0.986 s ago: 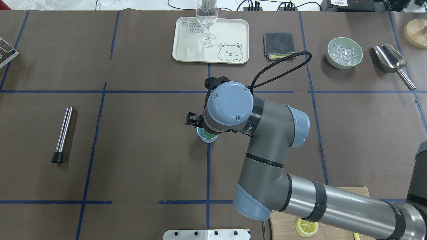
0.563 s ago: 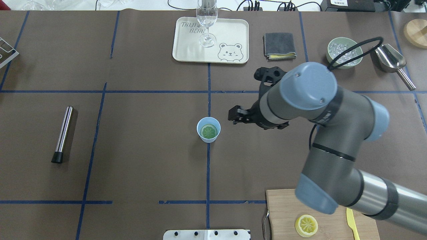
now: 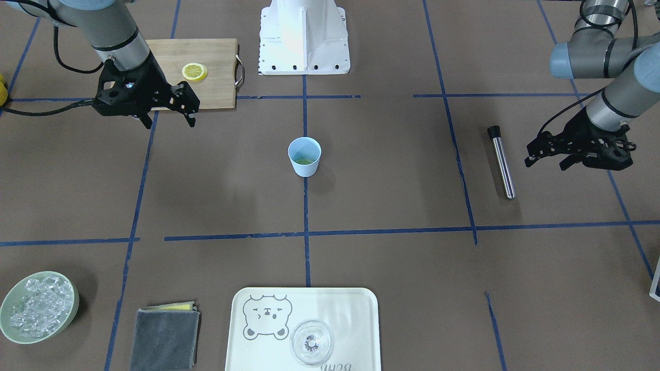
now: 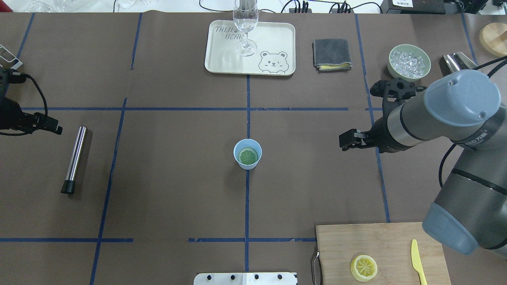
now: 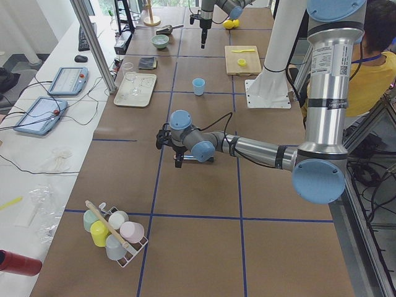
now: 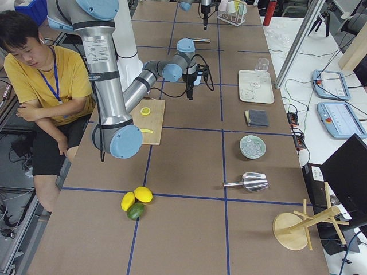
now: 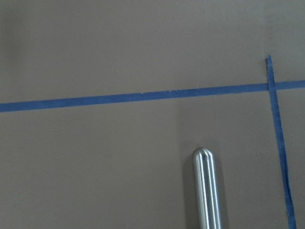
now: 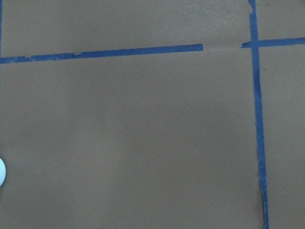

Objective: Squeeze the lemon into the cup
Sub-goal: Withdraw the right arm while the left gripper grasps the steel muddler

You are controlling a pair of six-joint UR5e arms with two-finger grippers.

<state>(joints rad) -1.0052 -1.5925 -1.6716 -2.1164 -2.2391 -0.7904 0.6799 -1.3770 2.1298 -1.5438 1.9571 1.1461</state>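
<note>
My gripper will lower the rod, and the rod will go down inside the cup, because the steel rod's black end [image 3: 493, 132] is narrower than the light blue cup's opening [image 3: 304, 148].
The light blue cup [image 4: 247, 154] [image 3: 304, 156] stands upright at the table's centre, on a tape line. A round segmented lemon [image 4: 248, 156] half lies inside it, cut face up, looking greenish. A yellow lemon half [image 4: 363, 267] [image 3: 195, 71] rests on the wooden cutting board [image 4: 380, 241]. My right gripper [image 4: 344, 142] [image 3: 170, 123] hangs open and empty well to the cup's right, above bare table. My left gripper [image 3: 545, 165] [image 4: 55, 129] is open and empty at the far left, beside a steel rod [image 4: 74, 158] [image 7: 206, 191].
A bear-print tray [image 4: 273, 39] with a wine glass [image 4: 245, 23] sits at the back centre. Right of it are a grey cloth [image 4: 332, 54], a bowl of ice [image 4: 409, 62] and a metal scoop [image 4: 455, 61]. A yellow knife [image 4: 418, 261] lies on the board.
My right arm has swung from above the cup far to the right, uncovering the lime half in the cup. The left gripper has come into view at the left edge.
</note>
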